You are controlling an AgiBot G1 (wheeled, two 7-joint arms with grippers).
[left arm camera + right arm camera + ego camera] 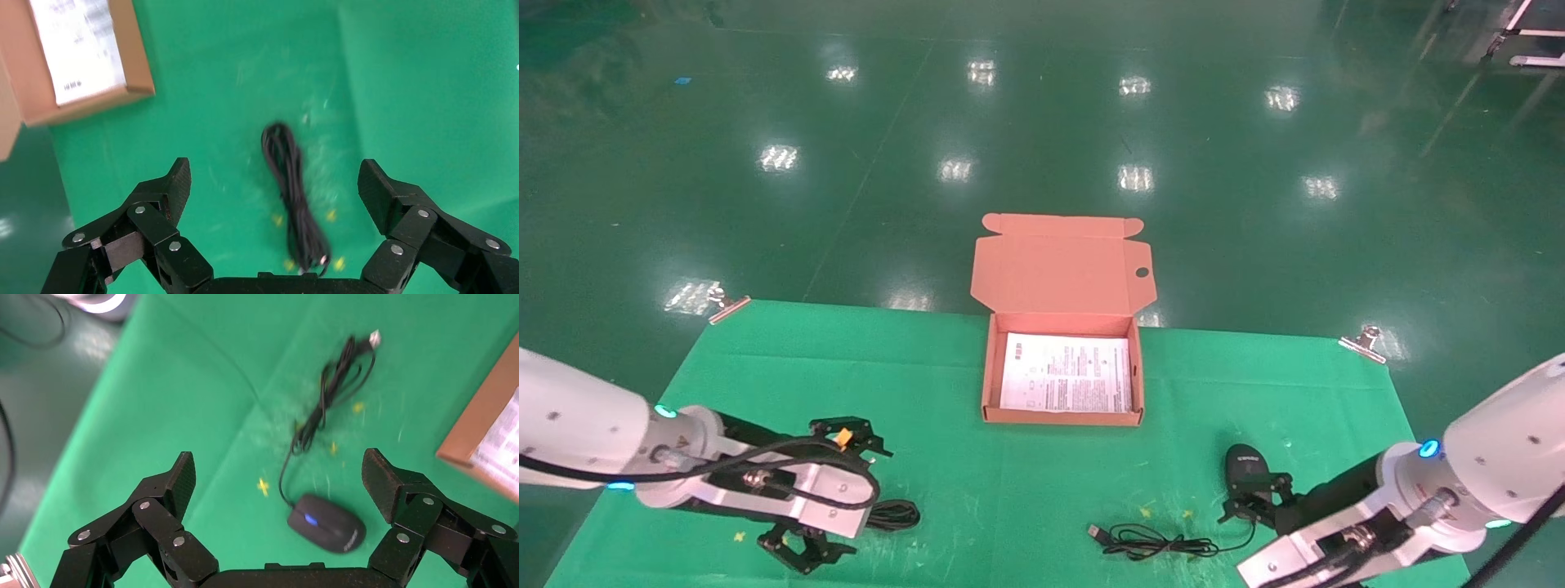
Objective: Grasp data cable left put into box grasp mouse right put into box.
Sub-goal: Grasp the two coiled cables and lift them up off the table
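My right gripper should keep going down toward the mouse's bundled cord point(1154, 541) until its open fingers are on both sides of the loops point(1202, 547) nearest the mouse. The cord lies lengthwise in front of those fingers.
The data cable point(296, 202), a bundle of long black loops, lies on the green cloth between the fingers of my open left gripper point(275, 168), which hovers over it without touching. In the head view that gripper point(866, 500) covers most of the data cable point(896, 514). The black mouse point(327, 523), its wheel lit blue, lies under my open right gripper point(278, 459), nearer one finger. In the head view the mouse point(1245, 465) sits just ahead of the right gripper point(1250, 500). The orange box point(986, 384) stands open at the table's middle back, with a printed sheet inside.
The mouse's thin cord point(1152, 541) with its USB plug trails across the cloth towards the front middle. The box lid point(1058, 265) leans back past the table's far edge. Metal clips point(727, 306) point(1365, 343) hold the green cloth's far corners.
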